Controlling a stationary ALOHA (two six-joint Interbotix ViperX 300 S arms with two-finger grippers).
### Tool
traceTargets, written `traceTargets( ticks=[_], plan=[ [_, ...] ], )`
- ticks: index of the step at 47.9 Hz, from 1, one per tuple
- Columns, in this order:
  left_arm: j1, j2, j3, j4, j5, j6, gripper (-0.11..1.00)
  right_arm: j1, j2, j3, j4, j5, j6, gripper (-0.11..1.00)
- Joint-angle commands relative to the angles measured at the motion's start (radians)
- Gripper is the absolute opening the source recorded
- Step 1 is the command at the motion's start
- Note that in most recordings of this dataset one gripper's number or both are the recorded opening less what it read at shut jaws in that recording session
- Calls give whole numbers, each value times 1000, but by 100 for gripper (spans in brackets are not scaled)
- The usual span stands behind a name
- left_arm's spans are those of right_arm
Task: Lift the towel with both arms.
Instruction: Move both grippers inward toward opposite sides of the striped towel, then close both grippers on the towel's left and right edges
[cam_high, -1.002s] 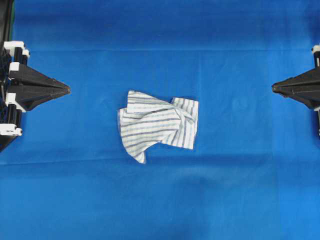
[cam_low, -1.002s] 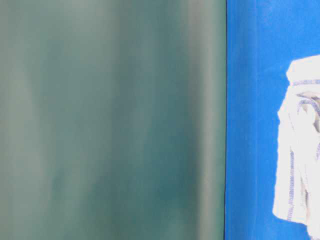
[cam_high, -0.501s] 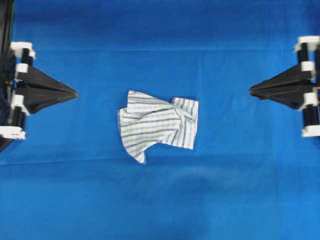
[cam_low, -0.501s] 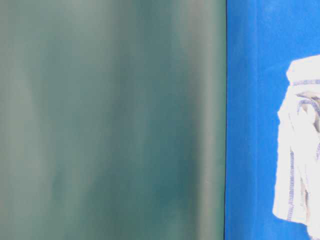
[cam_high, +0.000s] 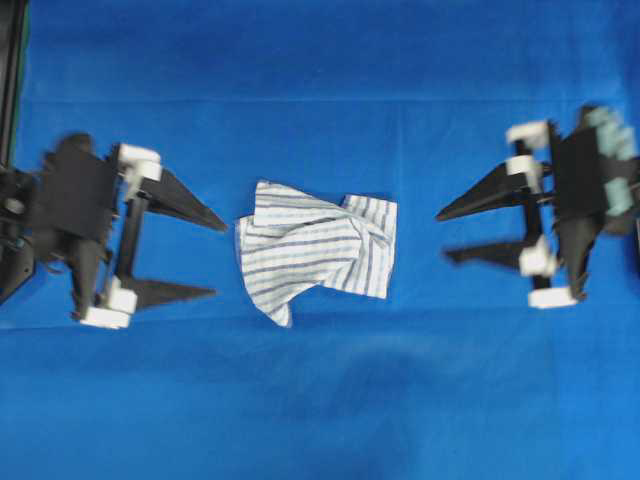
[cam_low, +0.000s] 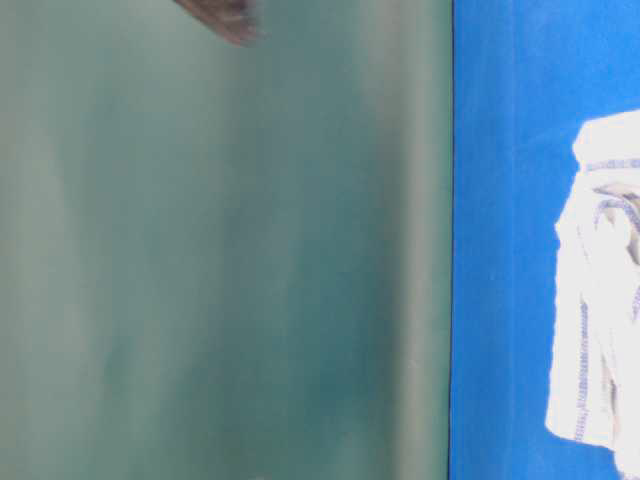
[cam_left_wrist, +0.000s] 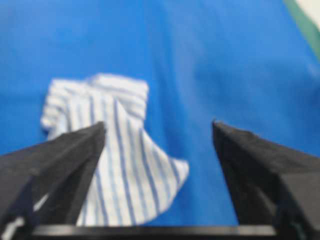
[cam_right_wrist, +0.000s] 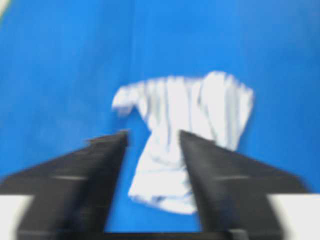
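My right gripper's open fingers are facing the towel's edge (cam_high: 384, 268) across clear blue cloth (cam_high: 418, 245). I should keep moving them forward until they are around that edge, and then close them.
A crumpled white towel (cam_high: 315, 250) with blue stripes lies on the blue cloth at the middle of the table. My left gripper (cam_high: 219, 260) is open just left of the towel, its fingertips close to the towel's left edge without touching. My right gripper (cam_high: 442, 238) is open a short way off the towel's right edge. In the left wrist view the towel (cam_left_wrist: 125, 165) lies ahead, mostly toward the left finger of the open gripper (cam_left_wrist: 159, 125). The right wrist view, blurred, shows the towel (cam_right_wrist: 200, 110) beyond the open gripper (cam_right_wrist: 153, 134). Neither gripper holds anything.
The blue cloth (cam_high: 320, 400) covers the whole table. In the table-level view a green backdrop (cam_low: 220, 260) fills the left, the towel (cam_low: 600, 300) sits at the right edge, and a dark blurred tip (cam_low: 225, 15) shows at the top.
Both grippers were shut at the table's sides; they have opened wide and moved inward toward the towel. The towel has not moved.
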Motion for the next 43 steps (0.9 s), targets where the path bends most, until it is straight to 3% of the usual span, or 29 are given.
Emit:
traceTargets(
  ticks=[1,4,19,30,43],
  plan=[
    [-5,52,-29,-2,6,-3,89,17,61,-46,-5,34,-2,63],
    [-5,97,-32,-3,3,-3,91,17,115,-63,-5,52,-2,68],
    [-17,348,-66,-3,-84,-5,91,17,387,-152,-8,69,-2,65],
    [-21,503,-103,-3,-115,-3,91,17,497,-186,-6,52,-2,65],
    [-8,589,-109,-5,-192,-3,91,17,588,-204,-8,2,-2,65]
  ],
)
